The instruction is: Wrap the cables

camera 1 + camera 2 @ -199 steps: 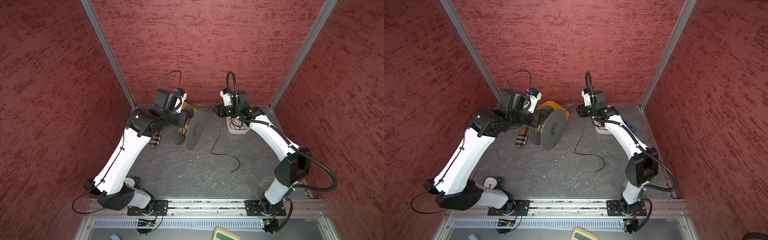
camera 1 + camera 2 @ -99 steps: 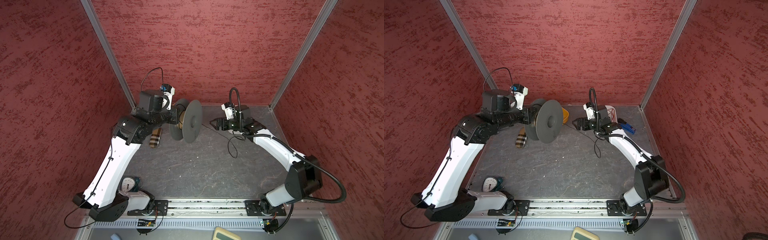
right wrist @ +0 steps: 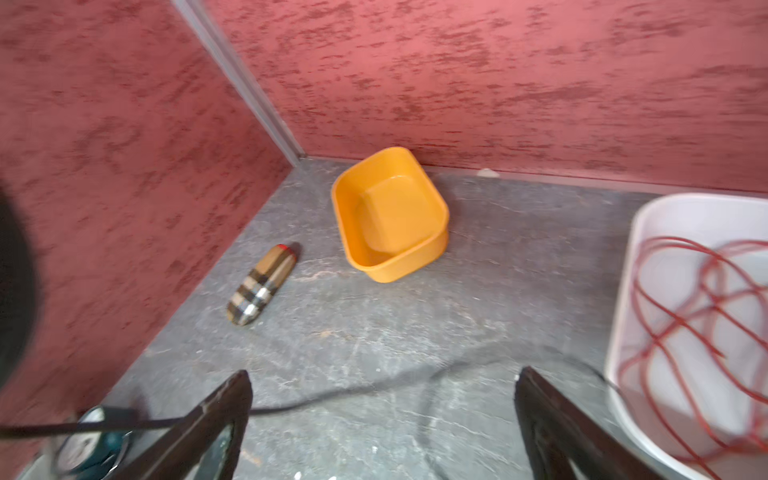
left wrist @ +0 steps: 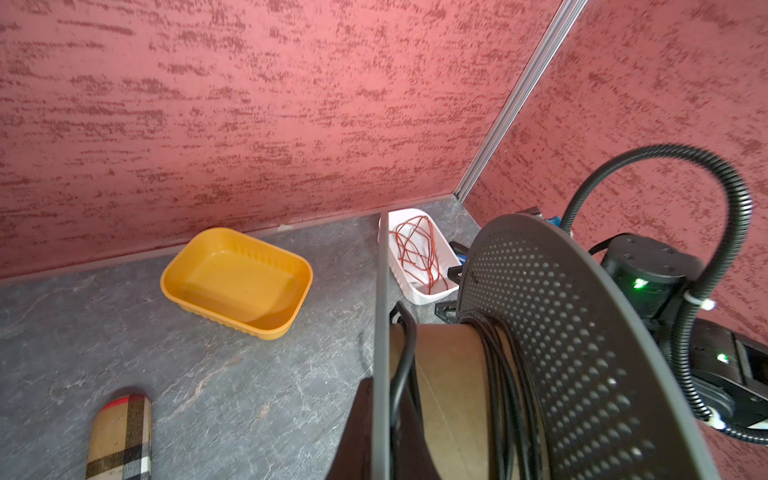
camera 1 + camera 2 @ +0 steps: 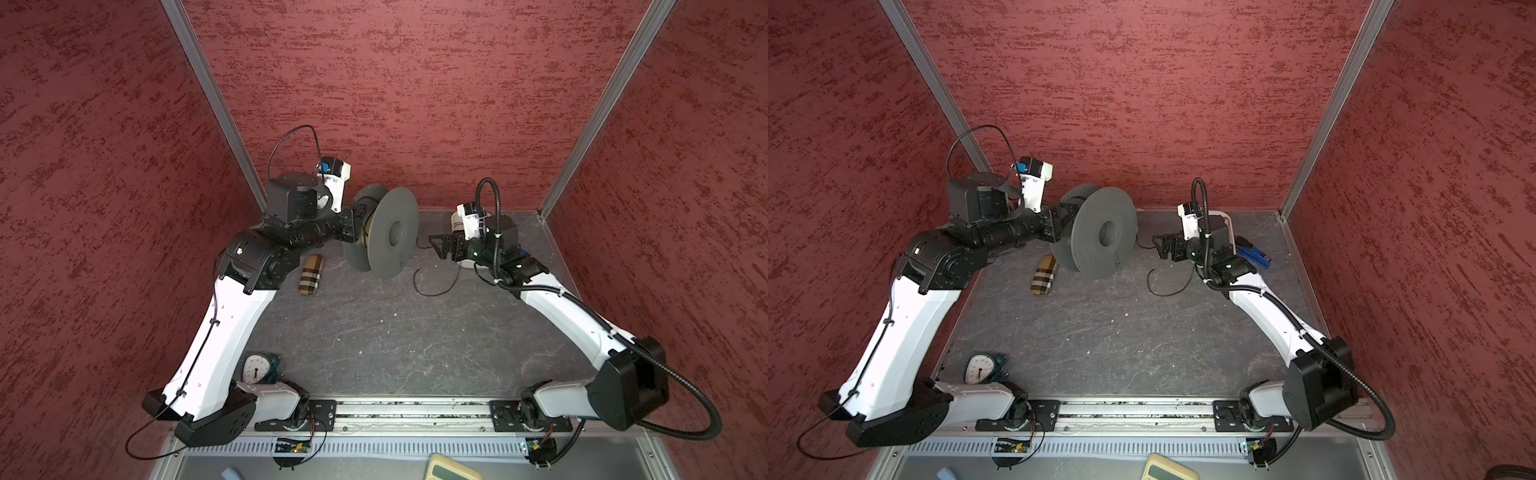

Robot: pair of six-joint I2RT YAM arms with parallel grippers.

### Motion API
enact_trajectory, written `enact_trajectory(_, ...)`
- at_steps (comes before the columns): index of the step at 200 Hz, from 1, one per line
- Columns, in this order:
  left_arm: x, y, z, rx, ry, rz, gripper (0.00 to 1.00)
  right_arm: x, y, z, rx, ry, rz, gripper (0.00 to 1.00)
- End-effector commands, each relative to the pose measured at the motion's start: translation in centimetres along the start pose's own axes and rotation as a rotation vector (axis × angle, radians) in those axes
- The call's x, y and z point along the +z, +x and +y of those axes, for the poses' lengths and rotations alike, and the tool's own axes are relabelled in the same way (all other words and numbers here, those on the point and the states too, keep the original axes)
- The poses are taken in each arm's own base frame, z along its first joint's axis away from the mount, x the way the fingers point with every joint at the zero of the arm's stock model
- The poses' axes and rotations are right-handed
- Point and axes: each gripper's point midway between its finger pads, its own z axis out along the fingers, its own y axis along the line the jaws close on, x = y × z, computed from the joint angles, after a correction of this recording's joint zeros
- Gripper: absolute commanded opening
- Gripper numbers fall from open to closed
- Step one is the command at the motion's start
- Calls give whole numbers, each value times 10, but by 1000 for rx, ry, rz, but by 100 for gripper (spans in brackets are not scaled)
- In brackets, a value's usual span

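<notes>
The black wire [image 3: 432,373] lies loose between the open fingers of my right gripper. I should lift the spool and close my right gripper on the wire [image 5: 422,244] close to the spool's edge.
My left gripper [image 5: 353,222] [image 4: 380,415] is shut on one flange of the grey spool [image 5: 392,232] [image 5: 1104,230], holding it up off the table on its side. The cables are one thin black wire: several turns lie on the spool's cardboard core [image 4: 503,374], and the free end runs off to a loose loop on the table [image 5: 435,295] [image 5: 1168,295]. To the right of the spool my right gripper [image 5: 438,247] [image 5: 1160,247] [image 3: 382,382] is open above the table. The wire [image 3: 374,386] passes blurred between its fingers [image 3: 224,411], ungripped.
An orange tray [image 4: 237,280] [image 3: 390,212] sits by the back wall. A white tray [image 4: 419,299] [image 3: 623,332] of red wires stands at the back right, a blue object [image 5: 1254,253] beside it. A plaid case [image 5: 311,275] lies left of centre, a dial gauge [image 5: 255,368] front left.
My right gripper came forward from the white tray towards the spool, opened and let the wire go. My left arm lifted the spool.
</notes>
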Motion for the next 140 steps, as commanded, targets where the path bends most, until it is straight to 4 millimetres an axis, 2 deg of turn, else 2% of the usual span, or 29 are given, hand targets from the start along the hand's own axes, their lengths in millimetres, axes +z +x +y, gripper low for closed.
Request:
enact_trajectory(1, -42, -50, -17, 20, 54, -207, 0, -22, -25, -7, -49, 90, -90, 99)
enact_trajectory(30, -56, -58, -20, 25, 64, -250, 0, -26, -25, 2, -107, 41, -115, 99)
enact_trajectory(66, -66, -71, -23, 15, 67, -290, 0, -28, -15, 15, -111, -44, -126, 99)
enact_trajectory(109, -61, -78, -18, -3, 39, -301, 0, -26, 13, 33, -116, -120, -76, 99)
enact_trajectory(140, -56, -87, -20, -9, 38, -316, 0, -33, 26, 45, -104, -159, -62, 99)
